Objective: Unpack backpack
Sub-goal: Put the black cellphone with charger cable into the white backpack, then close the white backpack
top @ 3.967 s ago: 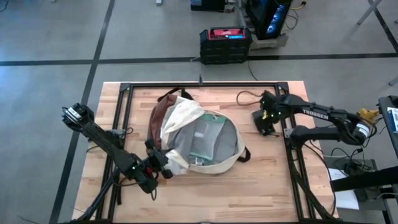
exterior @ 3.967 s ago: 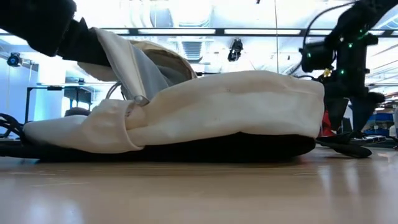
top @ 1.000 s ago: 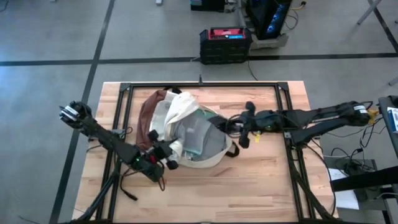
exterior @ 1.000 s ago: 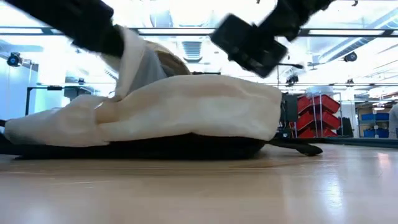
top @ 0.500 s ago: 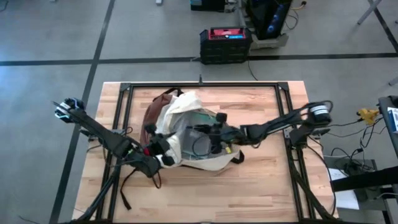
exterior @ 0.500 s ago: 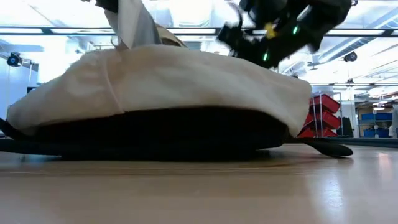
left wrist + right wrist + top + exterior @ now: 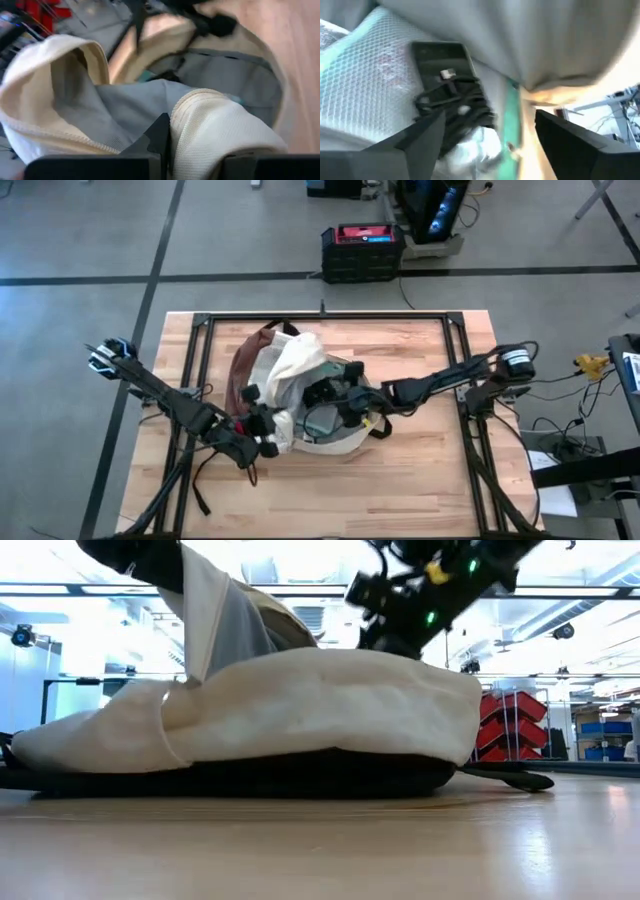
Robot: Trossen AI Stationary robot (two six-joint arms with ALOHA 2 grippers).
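Observation:
The black phone and its cable already lie inside the backpack, so next my right gripper should move out of the opening, and the flap should then be folded over it.
The cream-white backpack (image 7: 290, 370) lies flat on the table, its reddish-brown base (image 7: 245, 365) toward the far left and its mouth held open. My left gripper (image 7: 262, 430) is shut on the raised flap (image 7: 205, 610), whose grey lining shows. My right gripper (image 7: 325, 395) reaches into the mouth from the right and stands open (image 7: 490, 135). Its fingers are open above a black phone with a black cable, which lie inside the backpack. Whether the fingers touch the phone or the cable I cannot tell. My left gripper pinches the cream rim of the backpack's opened flap (image 7: 200, 120) between its two fingers. It comes from the table's near left, slanting down. The flap stands up from the bag, and the rest of the backpack rests on the table.
A black metal frame (image 7: 200, 340) runs around the tabletop. A black strap (image 7: 200, 480) trails off the near left. A black and red toolbox (image 7: 362, 250) stands on the floor beyond the far edge. Bare wood (image 7: 400, 490) lies on the near side.
My right gripper has gone toward the table's left and down, from beside the backpack into its open mouth, rolling as it went. My left gripper has kept the flap up, rising a little. The backpack's body bulged up and then settled.

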